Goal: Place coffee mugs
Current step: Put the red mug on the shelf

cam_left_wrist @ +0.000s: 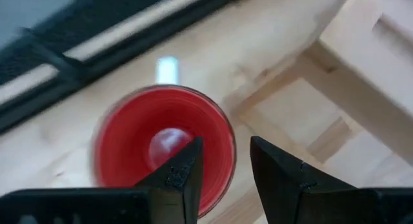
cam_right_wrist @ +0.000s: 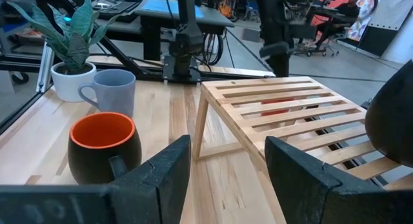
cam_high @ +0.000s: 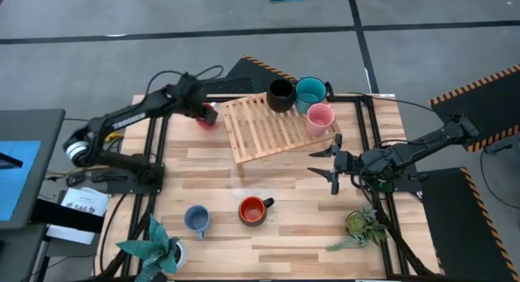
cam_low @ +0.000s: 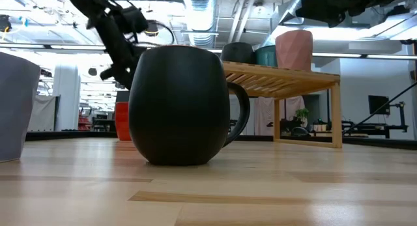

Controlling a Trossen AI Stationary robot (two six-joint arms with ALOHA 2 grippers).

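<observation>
The red mug's near-rack rim aligns [cam_left_wrist: 233, 145] with the gap of my left gripper's open fingers, so I should go on descending until they straddle the mug's side [cam_left_wrist: 227, 175] before they close.
The red mug [cam_left_wrist: 161, 140] stands upright on the table just left of the wooden rack [cam_high: 268, 127]. My left gripper [cam_left_wrist: 226, 153] hovers over it, open, with one finger above the mug's opening and the other outside its rim. The black mug [cam_high: 280, 95], teal mug [cam_high: 309, 93] and pink mug [cam_high: 320, 118] stand on the rack. The light blue mug [cam_high: 196, 220] and the orange-red mug [cam_high: 253, 210], dark outside, stand on the table near its near edge. My right gripper [cam_high: 331, 162] waits open, right of the rack, pointing toward the table's left.
A potted plant [cam_high: 154, 245] stands at the near left corner and another potted plant [cam_high: 361, 225] at the near right. Bare tabletop [cam_high: 292, 180] lies between the rack and the two near mugs. The table frame's dark rails [cam_high: 158, 144] run along the left and right edges.
</observation>
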